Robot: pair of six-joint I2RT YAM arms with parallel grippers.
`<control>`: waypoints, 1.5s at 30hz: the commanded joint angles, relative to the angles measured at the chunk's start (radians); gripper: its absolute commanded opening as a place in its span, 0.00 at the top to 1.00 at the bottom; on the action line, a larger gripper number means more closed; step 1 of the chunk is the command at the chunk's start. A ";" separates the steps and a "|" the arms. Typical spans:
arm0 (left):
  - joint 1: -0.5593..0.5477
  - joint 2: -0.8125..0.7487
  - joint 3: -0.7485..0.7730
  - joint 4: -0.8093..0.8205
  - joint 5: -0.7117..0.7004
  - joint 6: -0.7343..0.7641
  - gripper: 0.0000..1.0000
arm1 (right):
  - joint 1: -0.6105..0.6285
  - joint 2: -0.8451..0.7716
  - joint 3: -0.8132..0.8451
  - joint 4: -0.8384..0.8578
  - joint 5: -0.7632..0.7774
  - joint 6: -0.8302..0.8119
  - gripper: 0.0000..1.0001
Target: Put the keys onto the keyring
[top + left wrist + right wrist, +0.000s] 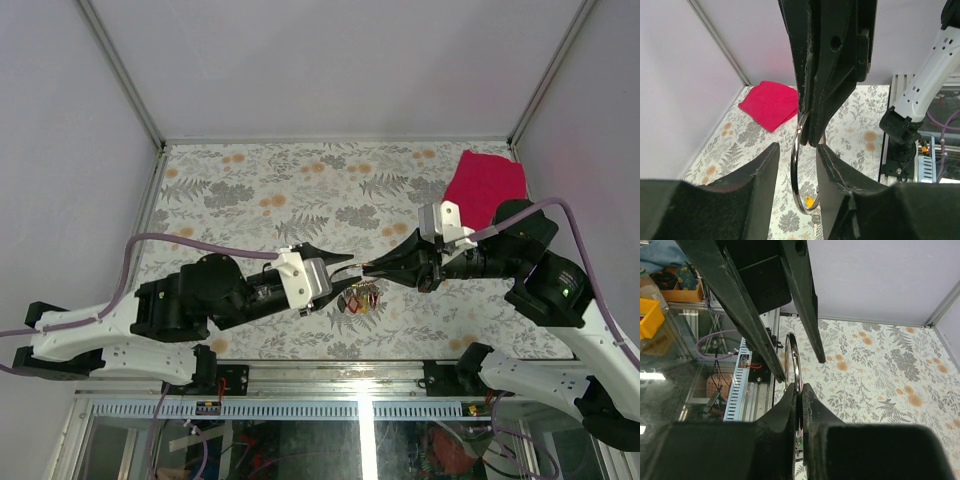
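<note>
The keyring's upper rim (802, 120) is inside my closed right gripper, so next my left gripper takes the keyring and lets my right gripper go free to grip beside the keys (359, 298).
The keyring (795, 165), a shiny silver loop, hangs on edge in mid-air above the table. My right gripper (800, 388) is shut on its upper rim and comes down from the top in the left wrist view. My left gripper (797, 167) is open, one finger on each side of the ring. Its left finger stands apart from the wire, and its right finger (832, 167) covers the ring's far side. The keys (360, 298) dangle in a small coloured bunch below the ring. A yellow key head (809, 201) shows through the loop.
A red cloth (485, 185) lies at the back right of the floral table (250, 200). Walls with metal posts close in the left, back and right sides. The right arm's base (900, 127) stands at the near edge.
</note>
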 commanded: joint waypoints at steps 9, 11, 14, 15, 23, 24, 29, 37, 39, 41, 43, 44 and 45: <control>0.003 0.023 0.047 -0.054 -0.071 0.044 0.99 | 0.000 -0.015 0.049 0.045 -0.010 -0.011 1.00; 0.005 0.024 0.038 -0.041 -0.100 0.046 1.00 | 0.000 -0.016 0.040 0.056 -0.007 -0.004 0.98; 0.029 0.015 0.018 -0.019 -0.098 0.045 1.00 | 0.000 -0.029 0.019 0.073 0.037 0.001 0.77; 0.046 0.009 0.009 -0.009 -0.081 0.040 1.00 | 0.000 -0.035 0.012 0.080 0.062 0.004 0.70; 0.284 -0.034 -0.043 0.045 0.177 -0.030 1.00 | 0.000 -0.051 0.006 0.041 0.356 0.008 0.56; 0.317 -0.038 -0.051 0.055 0.211 -0.037 1.00 | -0.001 -0.047 0.002 0.028 0.382 -0.002 0.55; 0.431 -0.061 -0.080 0.104 0.314 -0.085 1.00 | -0.001 -0.054 -0.088 0.054 0.463 -0.007 0.52; 0.443 -0.066 -0.064 0.087 0.356 -0.106 1.00 | -0.001 -0.110 -0.293 0.262 0.357 0.003 0.52; 0.445 -0.067 -0.059 0.083 0.366 -0.108 1.00 | 0.000 -0.134 -0.364 0.375 0.334 0.015 0.53; 0.443 -0.066 -0.058 0.080 0.370 -0.109 1.00 | -0.001 -0.148 -0.403 0.449 0.326 0.028 0.56; 0.443 -0.067 -0.056 0.077 0.376 -0.113 1.00 | 0.000 -0.146 -0.413 0.472 0.324 0.029 0.58; 0.443 -0.070 -0.057 0.076 0.380 -0.114 1.00 | 0.000 -0.142 -0.411 0.472 0.322 0.027 0.59; 0.444 -0.069 -0.056 0.076 0.384 -0.116 1.00 | -0.001 -0.139 -0.409 0.473 0.316 0.027 0.59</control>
